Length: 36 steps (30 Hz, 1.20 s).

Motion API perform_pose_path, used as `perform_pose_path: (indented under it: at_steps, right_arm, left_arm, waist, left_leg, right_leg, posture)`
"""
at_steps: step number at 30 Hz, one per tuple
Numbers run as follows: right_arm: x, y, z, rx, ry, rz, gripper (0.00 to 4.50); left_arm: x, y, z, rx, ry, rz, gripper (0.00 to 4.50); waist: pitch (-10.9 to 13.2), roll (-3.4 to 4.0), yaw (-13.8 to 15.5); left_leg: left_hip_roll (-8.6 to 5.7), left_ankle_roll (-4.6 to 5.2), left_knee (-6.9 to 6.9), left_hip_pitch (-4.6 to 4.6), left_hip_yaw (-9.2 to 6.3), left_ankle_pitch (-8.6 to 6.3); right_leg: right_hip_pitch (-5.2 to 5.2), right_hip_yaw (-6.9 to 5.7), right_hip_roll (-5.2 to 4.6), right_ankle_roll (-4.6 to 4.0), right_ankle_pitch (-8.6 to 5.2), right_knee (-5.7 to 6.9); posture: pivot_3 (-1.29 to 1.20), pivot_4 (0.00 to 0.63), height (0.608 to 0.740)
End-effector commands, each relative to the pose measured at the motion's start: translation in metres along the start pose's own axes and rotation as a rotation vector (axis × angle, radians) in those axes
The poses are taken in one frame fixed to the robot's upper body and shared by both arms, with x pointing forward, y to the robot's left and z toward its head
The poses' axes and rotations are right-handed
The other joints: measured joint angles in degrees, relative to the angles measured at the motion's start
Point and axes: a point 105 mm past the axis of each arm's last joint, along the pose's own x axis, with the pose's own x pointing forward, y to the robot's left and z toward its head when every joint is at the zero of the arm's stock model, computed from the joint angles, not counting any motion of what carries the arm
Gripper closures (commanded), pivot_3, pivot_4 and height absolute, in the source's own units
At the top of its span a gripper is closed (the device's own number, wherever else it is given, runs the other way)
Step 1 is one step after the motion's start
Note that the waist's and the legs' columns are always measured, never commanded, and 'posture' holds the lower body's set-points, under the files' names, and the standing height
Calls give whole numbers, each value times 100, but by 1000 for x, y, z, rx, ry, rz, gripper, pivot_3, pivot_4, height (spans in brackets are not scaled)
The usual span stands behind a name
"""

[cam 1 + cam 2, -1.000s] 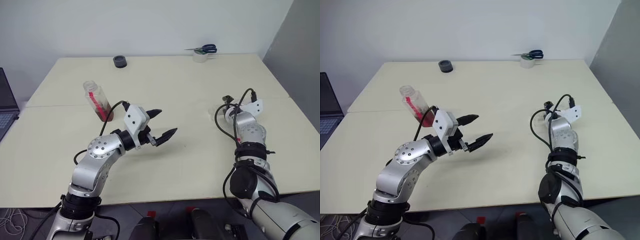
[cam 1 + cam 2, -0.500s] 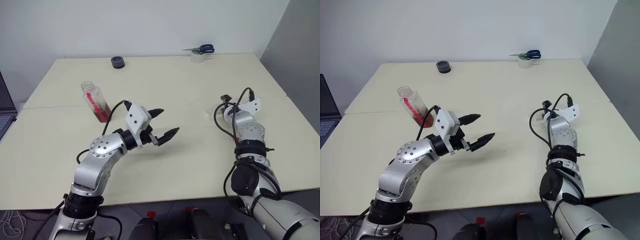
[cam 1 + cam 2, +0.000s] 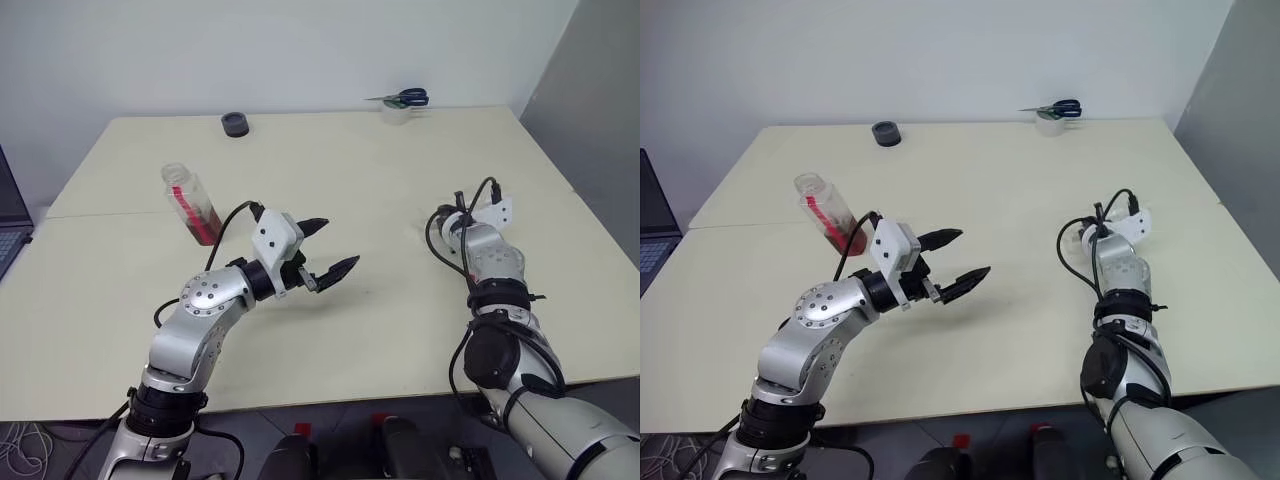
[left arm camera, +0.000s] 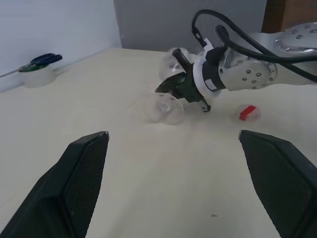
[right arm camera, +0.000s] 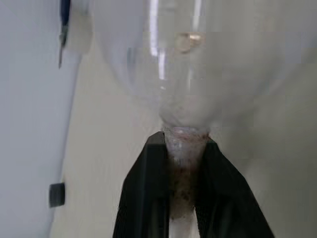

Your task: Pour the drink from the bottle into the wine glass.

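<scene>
The wine glass [image 4: 171, 62] is a long way from the bottle. Next, my right gripper brings the wine glass to mid-table [image 3: 318, 248] near the bottle while my left gripper moves back.
The bottle [image 3: 192, 203] stands at the table's left, clear, with a red label strip and an open neck. The reddish drink [image 3: 207, 222] sits in its bottom. My left gripper [image 3: 328, 248] hovers open mid-table, to the right of the bottle, with nothing between its fingers. The wine glass [image 4: 173, 58] is at the right side of the table, lying on its side with its foot to the left and bowl to the right. My right gripper [image 5: 184, 163] is shut on its thin stem just below the bowl, and it also appears in the left wrist view [image 4: 179, 87].
A small red cap [image 4: 247, 112] lies on the table beside my right arm. At the far edge are a black tape roll [image 3: 236, 123] and a white tape roll [image 3: 397, 112] with scissors on it. A laptop [image 3: 8, 240] pokes in at the left edge.
My right gripper has closed on the wine glass stem, with its wrist shifting slightly. The left arm and the bottle have stayed put.
</scene>
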Motion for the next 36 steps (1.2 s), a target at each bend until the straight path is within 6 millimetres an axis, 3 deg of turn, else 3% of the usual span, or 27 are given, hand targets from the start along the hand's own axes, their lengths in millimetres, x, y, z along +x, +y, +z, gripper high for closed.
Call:
perform_pose_path:
  at_steps: [1, 7, 11, 18, 28, 36]
  right_arm:
    - [-1, 1, 0, -118, -7, 11, 4255]
    - [-8, 51, -9, -553, -82, 223, 4255]
    - [-14, 65, -24, -851, -154, 333, 4255]
    - [-22, 34, -40, -981, -130, 337, 4255]
    - [-48, -28, -29, -1027, -61, 232, 4255]
    - [-67, -36, -40, -1114, -8, 283, 4255]
  left_arm:
    - [0, -2, 9, 22, -30, -15, 0]
    - [-14, -1, -1, 15, 13, 1, 0]
    - [-35, -8, -18, -23, 75, 12, 0]
    - [-64, -30, -34, -71, 134, 26, 0]
    - [-76, -36, -47, -103, 145, 51, 0]
    - [-76, -39, -48, -131, 124, 29, 0]
  waist:
    - [0, 0, 8]
    - [2, 4, -17]
    - [5, 7, -36]
    - [5, 8, 15]
    - [0, 4, 172]
    - [-3, 1, 182]
  left_leg:
    - [-1, 0, 0, 0, 0, 0]
    - [1, -1, -4, 0, 4, 0]
    - [3, -2, -9, -4, 5, 1]
    - [0, -3, -7, -9, 0, 0]
    - [-2, -1, -5, -3, -24, 0]
    - [-3, -1, -5, 0, -29, -1]
  right_leg:
    - [0, 0, 0, 0, 0, 0]
    - [-6, 1, 0, 0, 0, 1]
    - [-17, 4, 0, 0, 0, -1]
    - [-16, 4, -5, 0, 0, -9]
    - [6, -4, -5, 0, -1, -15]
    - [10, -8, -5, 0, -2, -17]
  posture:
    - [0, 150, 740]
    - [0, 150, 740]
    - [0, 150, 740]
    - [0, 150, 740]
    - [0, 150, 740]
    - [0, 150, 740]
